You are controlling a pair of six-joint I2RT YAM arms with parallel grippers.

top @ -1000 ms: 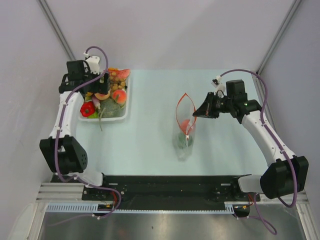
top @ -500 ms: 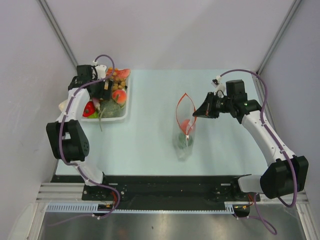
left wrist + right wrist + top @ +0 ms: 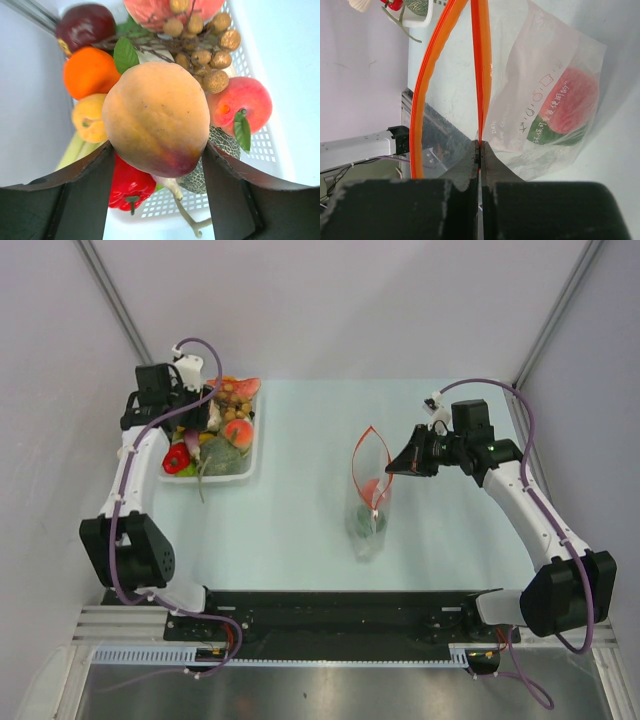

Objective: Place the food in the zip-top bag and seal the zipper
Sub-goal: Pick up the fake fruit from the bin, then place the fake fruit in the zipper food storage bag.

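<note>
I should keep carrying the held peach to the bag's opening with my left gripper until it can let go inside the bag, because the opening stands open for the peach.
My left gripper is over the white tray at the far left, also in the top view. It is shut on a yellow-orange toy peach and holds it above the other food. My right gripper is shut on the red-orange zipper of the clear zip-top bag. It holds the bag's mouth open and raised at mid-table. The bag has a printed label, and something red and green shows through it in the top view.
The tray holds several toys: an orange, a dark plum, a red peach, a brown longan cluster, a red pepper and a netted melon. Grey walls stand close on both sides.
The left arm's elbow swung in toward the tray and back out again; its gripper stays over the tray. The right arm and the bag have not moved.
</note>
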